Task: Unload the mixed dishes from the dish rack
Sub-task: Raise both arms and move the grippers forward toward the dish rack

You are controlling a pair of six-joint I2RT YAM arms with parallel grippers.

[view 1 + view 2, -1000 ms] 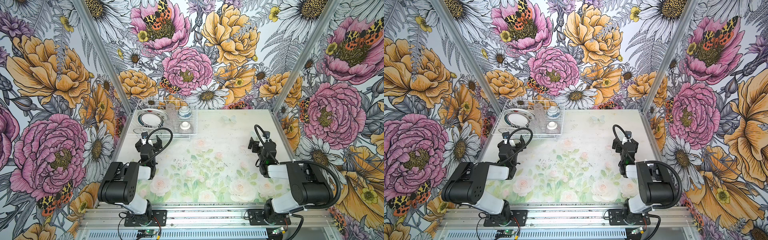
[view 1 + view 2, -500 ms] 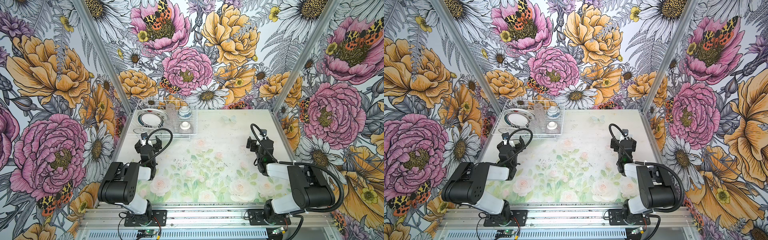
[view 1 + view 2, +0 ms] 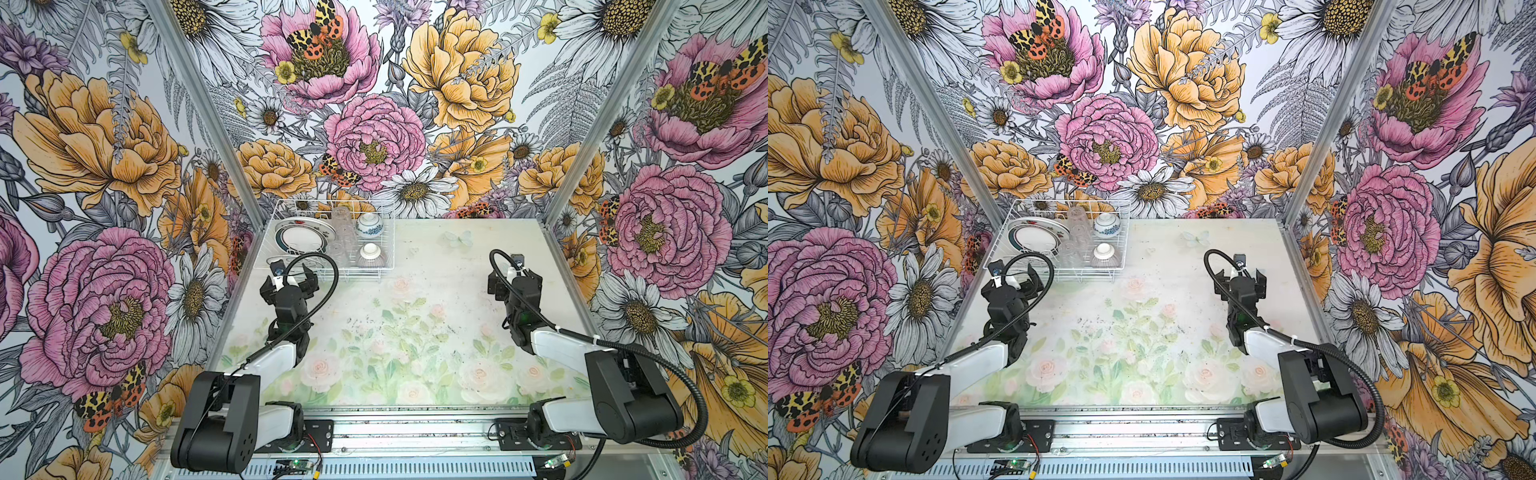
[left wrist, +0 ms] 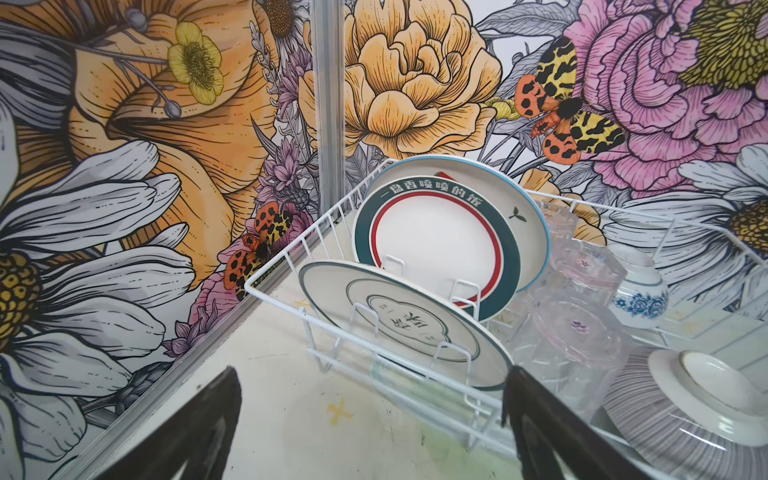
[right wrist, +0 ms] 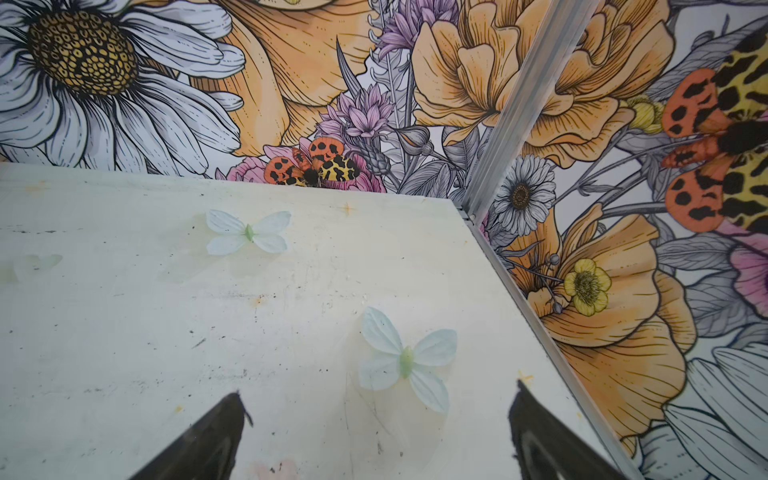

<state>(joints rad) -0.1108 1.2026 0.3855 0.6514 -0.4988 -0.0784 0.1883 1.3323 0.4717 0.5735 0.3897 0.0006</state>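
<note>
The dish rack (image 3: 332, 242) is in the corner, far away from my right gripper, so next my left gripper pulls the dish rack's bowl-side edge (image 3: 392, 254) toward the middle of the table first.
The white wire dish rack (image 3: 392, 249) (image 3: 1126, 245) (image 4: 274, 291) stands at the table's far left corner. Its slots hold a teal-and-red-rimmed plate (image 3: 303, 237) (image 4: 440, 249), a blue-rimmed plate (image 4: 515, 195) behind it and a teal-lined plate (image 4: 399, 320) leaning in front. Beside them are clear tumblers (image 3: 343, 237) (image 4: 577, 328), a blue-and-white bowl (image 3: 370, 225) (image 4: 638, 291) and an upturned ribbed bowl (image 3: 371, 254) (image 4: 685, 407). My left gripper (image 3: 289, 282) (image 3: 1013, 284) (image 4: 372, 374) hangs open just before the rack's near edge. My right gripper (image 3: 515, 276) (image 3: 1239, 278) (image 5: 378, 390) is open and empty over the right side.
The flower-printed table top (image 3: 395, 332) lies between the arms. Patterned walls close the left, back and right, with a metal post (image 4: 328, 104) at the corner behind the rack. Printed butterflies (image 5: 405, 359) mark the table under my right gripper.
My right gripper has moved a little toward the middle of the table. The left gripper has edged slightly closer to the rack. Both stay open.
</note>
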